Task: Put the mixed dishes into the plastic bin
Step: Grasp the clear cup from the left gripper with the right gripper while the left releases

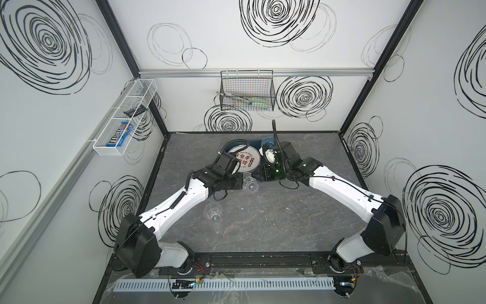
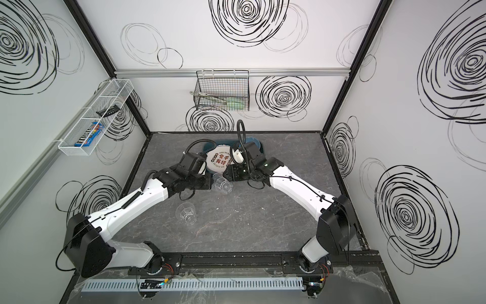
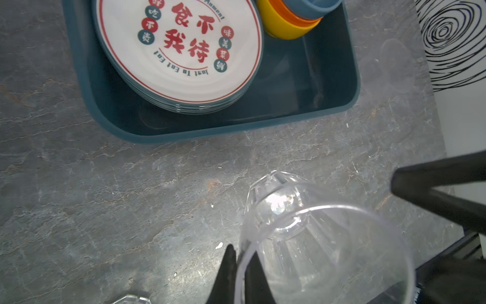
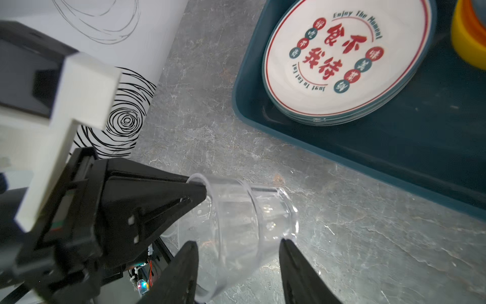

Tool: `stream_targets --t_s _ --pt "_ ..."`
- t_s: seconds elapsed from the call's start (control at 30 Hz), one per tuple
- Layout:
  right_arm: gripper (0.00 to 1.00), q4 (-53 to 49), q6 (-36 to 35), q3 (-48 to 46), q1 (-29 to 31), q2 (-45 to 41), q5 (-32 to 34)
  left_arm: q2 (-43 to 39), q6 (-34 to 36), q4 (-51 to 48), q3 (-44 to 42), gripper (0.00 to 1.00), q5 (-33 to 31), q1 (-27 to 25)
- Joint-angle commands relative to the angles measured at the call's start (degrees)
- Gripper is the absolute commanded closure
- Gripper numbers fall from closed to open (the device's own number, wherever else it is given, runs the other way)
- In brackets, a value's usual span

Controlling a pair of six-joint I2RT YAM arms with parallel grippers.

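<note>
My right gripper should first take the tumbler's free rim (image 3: 392,233), because my left gripper is holding the tumbler and the bin's free bottom (image 3: 286,76) is on my right gripper's side.
A clear tumbler (image 1: 250,184) (image 2: 223,184) (image 3: 315,237) (image 4: 236,223) hangs tilted well above the table, in front of the plastic bin (image 3: 118,126) (image 4: 315,150). My left gripper (image 3: 238,252) is shut on its rim wall. My right gripper (image 4: 238,244) is open, one jaw on each side of the tumbler's rim wall. In the bin lie stacked white plates (image 1: 246,160) (image 3: 184,52) with red characters, and beside them nested yellow, orange and blue bowls (image 3: 284,23). Another tumbler (image 1: 213,212) (image 2: 186,213) stands on the table nearer the front.
On the back wall hangs a black wire basket (image 1: 247,92) with utensils in it. A white wire tray (image 1: 123,118) is fixed to the left wall. The two wrists sit close together over the bin's front edge.
</note>
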Motion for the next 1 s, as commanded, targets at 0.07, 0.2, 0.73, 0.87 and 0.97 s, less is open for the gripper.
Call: stream_targets --t_s 0.07,0.2,0.73,0.87,0.97 --pt "0.49 -1.5 0.2 1.1 0.9 1.6 -0.4 0.4 -1.5 2.4 2.5 0.98 -1.3 -1.3" --pt "0.56 -2.1 0.4 1.2 0.9 2.4 0.9 0.1 -1.7 2.3 2.6 0.98 -1.9 -1.8" --pt "0.89 -6.9 0.2 4.5 0.1 5.2 10.8 -1.7 -3.1 1.9 4.9 0.79 -0.2 -2.0" --pt "0.95 -8.4 0.0 6.2 -0.9 5.6 12.0 -2.5 -3.5 2.1 5.2 0.71 0.6 -2.0" --pt "0.97 -8.8 -0.5 7.0 -1.8 5.2 12.8 -3.1 -4.0 2.4 5.0 0.66 1.4 -1.7"
